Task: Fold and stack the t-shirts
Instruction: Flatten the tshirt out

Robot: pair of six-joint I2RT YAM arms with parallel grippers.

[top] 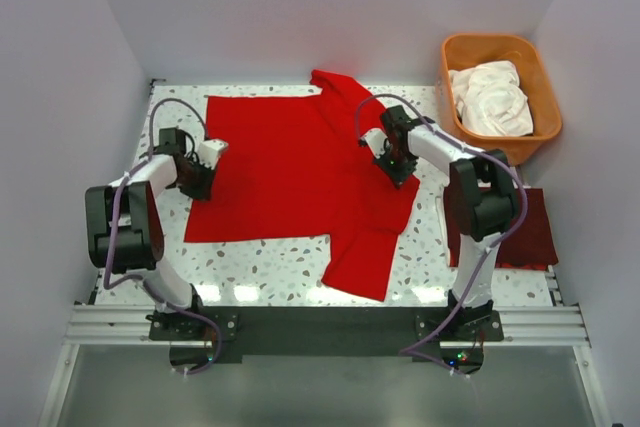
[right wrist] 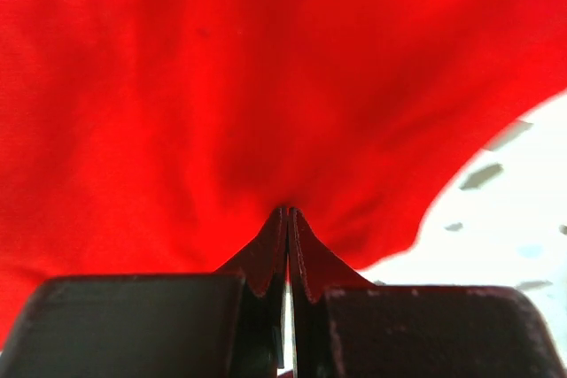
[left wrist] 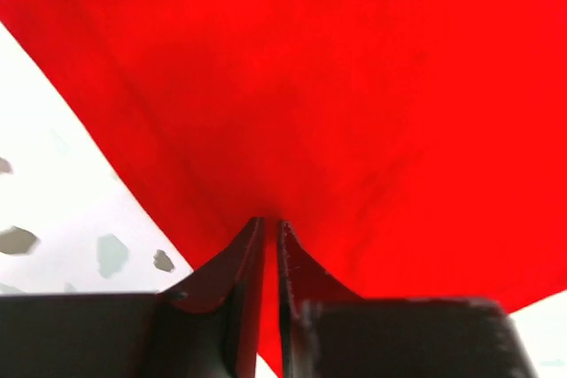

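Note:
The red t-shirt's far sleeve (top: 336, 81) reaches the back edge of the table. So my grippers should pull the t-shirt toward the front before they take its far edge (top: 258, 99) for the fold.
A bright red t-shirt (top: 290, 182) lies spread on the speckled table, one sleeve hanging toward the front at the middle. My left gripper (top: 197, 179) is shut over the shirt's left edge; in the left wrist view the fingers (left wrist: 271, 223) are above flat red cloth (left wrist: 354, 86), with none pinched between them. My right gripper (top: 400, 169) is shut over the shirt's right side; in the right wrist view the fingers (right wrist: 288, 212) are closed on nothing, with red fabric (right wrist: 221, 86) beneath them. A folded dark red shirt (top: 520, 232) lies at the right.
An orange basket (top: 540, 72) at the back right holds a crumpled white t-shirt (top: 490, 97). White walls stand close on the left, back and right. The metal rail with the arm bases runs along the near edge.

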